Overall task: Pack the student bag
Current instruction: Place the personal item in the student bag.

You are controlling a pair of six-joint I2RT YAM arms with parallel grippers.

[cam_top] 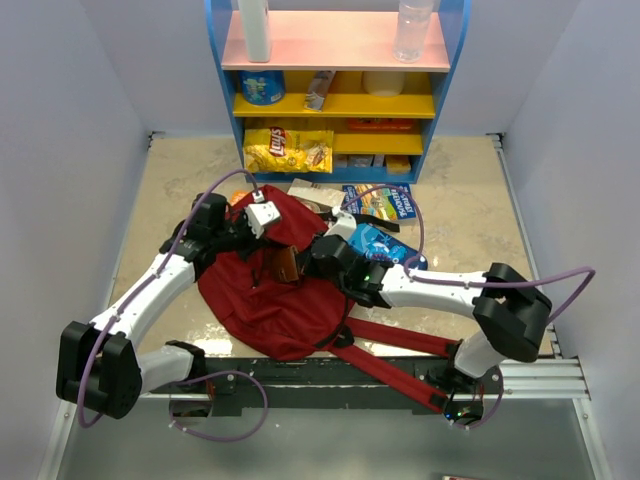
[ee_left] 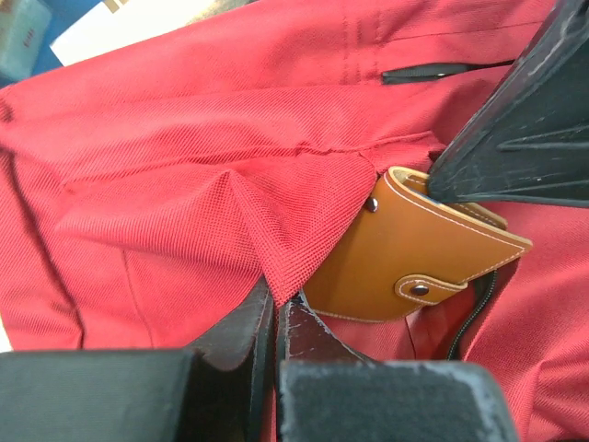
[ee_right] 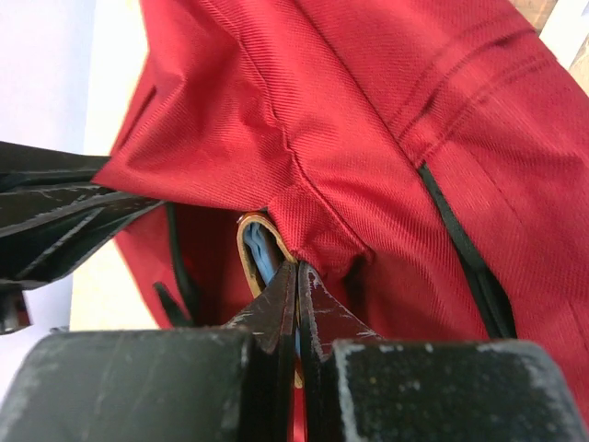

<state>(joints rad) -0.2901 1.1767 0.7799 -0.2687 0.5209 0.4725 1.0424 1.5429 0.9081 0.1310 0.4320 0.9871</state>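
Observation:
The tan case (cam_top: 287, 264) is halfway into the bag's zip opening (cam_top: 268, 268) under the raised red fold, so my right gripper should go on pushing the case further in until it sits inside.
The student bag (cam_top: 268, 300) lies flat in the middle of the table, dark red, with its straps (cam_top: 395, 355) trailing toward the near edge. My left gripper (cam_top: 272, 243) is shut on a raised fold of the bag's red fabric (ee_left: 267, 249) beside the zip opening. A tan leather snap case (ee_left: 405, 258) sits half inside that opening. My right gripper (ee_right: 296, 276) is shut on the case's edge (ee_right: 248, 253), where a blue lining shows. The outer part of the case shows outside the fabric. In the left wrist view a right finger (ee_left: 525, 120) rests on the case.
A blue patterned pencil case (cam_top: 385, 245) lies just right of the bag, with a blue book (cam_top: 385, 200) and a white book (cam_top: 315, 190) behind it. At the back stands a blue and yellow shelf (cam_top: 335, 105) with a chip bag (cam_top: 290, 150) and bottles.

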